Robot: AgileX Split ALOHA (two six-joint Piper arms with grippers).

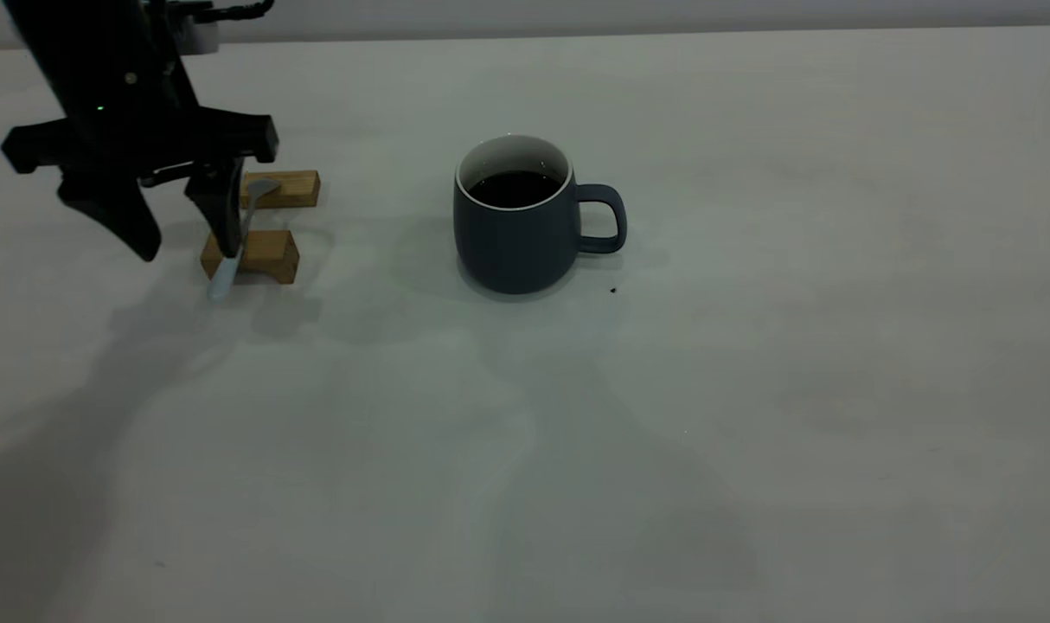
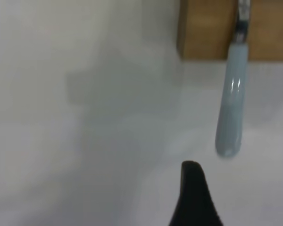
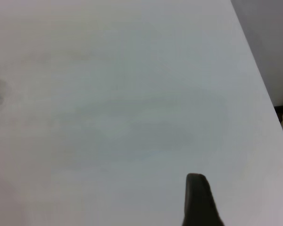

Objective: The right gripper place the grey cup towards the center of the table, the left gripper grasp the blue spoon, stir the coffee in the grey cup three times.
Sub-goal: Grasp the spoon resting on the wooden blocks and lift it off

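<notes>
The blue spoon's handle [image 1: 221, 282] sticks out past the nearer block [image 1: 268, 253], and my open fingers are set across the handle's width. My left gripper should keep going down and close there.
The grey cup [image 1: 516, 229] stands upright near the table's [image 1: 750, 389] middle, handle to the right, with dark coffee [image 1: 515, 187] inside. The blue spoon [image 1: 231, 255] lies across two tan wooden blocks at the left, its pale handle end [image 2: 230, 113] overhanging the nearer block. My left gripper [image 1: 188, 253] hangs open just above the spoon's handle, one finger on either side of it and nothing held; one fingertip [image 2: 192, 188] shows in the left wrist view. The right gripper is out of the exterior view. Its wrist view shows one fingertip [image 3: 197, 197] over bare table, nothing beside it.
The two wooden blocks [image 1: 252, 255] [image 1: 287, 189] sit one behind the other under the spoon. A tiny dark speck [image 1: 613, 290] lies right of the cup. The table's edge [image 3: 259, 70] and a wall beyond it show in the right wrist view.
</notes>
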